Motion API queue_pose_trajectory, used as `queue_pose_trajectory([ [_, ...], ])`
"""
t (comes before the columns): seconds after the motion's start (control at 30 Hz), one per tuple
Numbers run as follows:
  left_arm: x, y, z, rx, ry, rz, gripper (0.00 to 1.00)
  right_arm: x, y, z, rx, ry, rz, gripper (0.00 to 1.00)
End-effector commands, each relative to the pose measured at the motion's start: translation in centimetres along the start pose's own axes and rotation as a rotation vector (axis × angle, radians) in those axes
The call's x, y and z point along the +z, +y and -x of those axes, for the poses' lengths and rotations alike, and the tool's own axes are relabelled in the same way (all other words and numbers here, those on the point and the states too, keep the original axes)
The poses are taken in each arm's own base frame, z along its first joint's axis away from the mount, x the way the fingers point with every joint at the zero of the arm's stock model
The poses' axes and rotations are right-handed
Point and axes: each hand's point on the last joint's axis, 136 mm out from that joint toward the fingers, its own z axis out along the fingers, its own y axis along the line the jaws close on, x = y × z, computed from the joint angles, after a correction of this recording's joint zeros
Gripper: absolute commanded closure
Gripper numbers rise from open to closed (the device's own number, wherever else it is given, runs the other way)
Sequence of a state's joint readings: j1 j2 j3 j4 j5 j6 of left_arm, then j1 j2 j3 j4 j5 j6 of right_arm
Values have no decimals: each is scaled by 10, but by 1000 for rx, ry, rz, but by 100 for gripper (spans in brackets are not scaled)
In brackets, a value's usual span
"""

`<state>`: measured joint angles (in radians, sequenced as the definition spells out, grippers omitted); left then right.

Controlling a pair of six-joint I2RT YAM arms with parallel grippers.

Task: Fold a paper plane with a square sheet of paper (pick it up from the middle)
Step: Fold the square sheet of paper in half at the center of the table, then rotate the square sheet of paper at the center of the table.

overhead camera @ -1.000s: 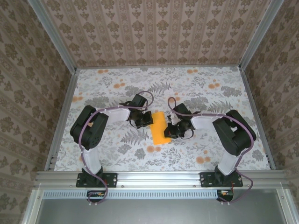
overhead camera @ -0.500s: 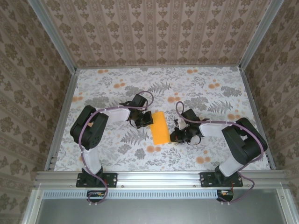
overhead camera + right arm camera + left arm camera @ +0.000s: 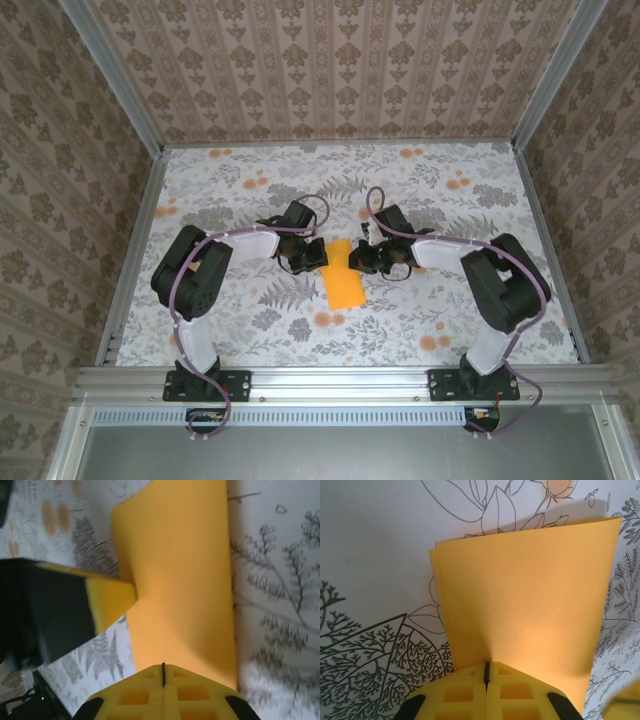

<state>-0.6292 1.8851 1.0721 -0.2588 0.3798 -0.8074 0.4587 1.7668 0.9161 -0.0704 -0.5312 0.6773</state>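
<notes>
The folded sheet's layers stand open at the sheet's end close to the fold, so the left gripper should move away while the right gripper presses along the sheet's folded side.
The square sheet of paper is plain orange-yellow and lies on the floral table folded in half into a long rectangle, its two layers showing at the left edge. A paper plane is out of view. My left gripper is shut, its tips resting on the sheet's left side. My right gripper is also shut, its tips just above the sheet's upper right edge. No paper shows in either jaw slit. In the right wrist view the folded sheet runs away from the jaws, with a left finger touching its far side.
The table is covered in a leaf and flower print with small orange blotches. Patterned walls and metal rails close it in on three sides. Both arms bend inward and meet over the middle.
My right gripper swung out to the right of the sheet, then came back up to its upper right edge. The left arm and the sheet have stayed put.
</notes>
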Motion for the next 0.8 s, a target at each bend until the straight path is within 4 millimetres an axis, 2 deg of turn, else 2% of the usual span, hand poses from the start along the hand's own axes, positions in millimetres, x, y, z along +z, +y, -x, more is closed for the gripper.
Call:
queue_pose_trajectory([
  [0.0, 14, 108, -61, -97, 191, 396, 98, 14, 0, 8, 27, 6, 16, 95],
  [0.17, 13, 108, -61, -92, 191, 401, 98, 23, -30, -17, 81, 48, -27, 95],
  [0.33, 11, 105, -57, -75, 166, 386, 98, 8, -57, -44, 90, 92, -105, 95],
  [0.4, 10, 102, -54, -60, 154, 371, 98, 1, -59, -50, 71, 97, -122, 95],
  [0.5, 9, 89, -45, -19, 135, 337, 97, -9, -53, -48, 40, 85, -126, 94],
  [0.57, 6, 74, -34, 21, 110, 292, 96, -12, -43, -42, 28, 65, -105, 94],
  [0.63, 0, 56, -21, 72, 83, 248, 94, -14, -31, -36, 14, 47, -83, 94],
  [0.77, -16, 11, 5, 169, 17, 139, 90, -15, -20, -32, 1, 17, -95, 94],
])
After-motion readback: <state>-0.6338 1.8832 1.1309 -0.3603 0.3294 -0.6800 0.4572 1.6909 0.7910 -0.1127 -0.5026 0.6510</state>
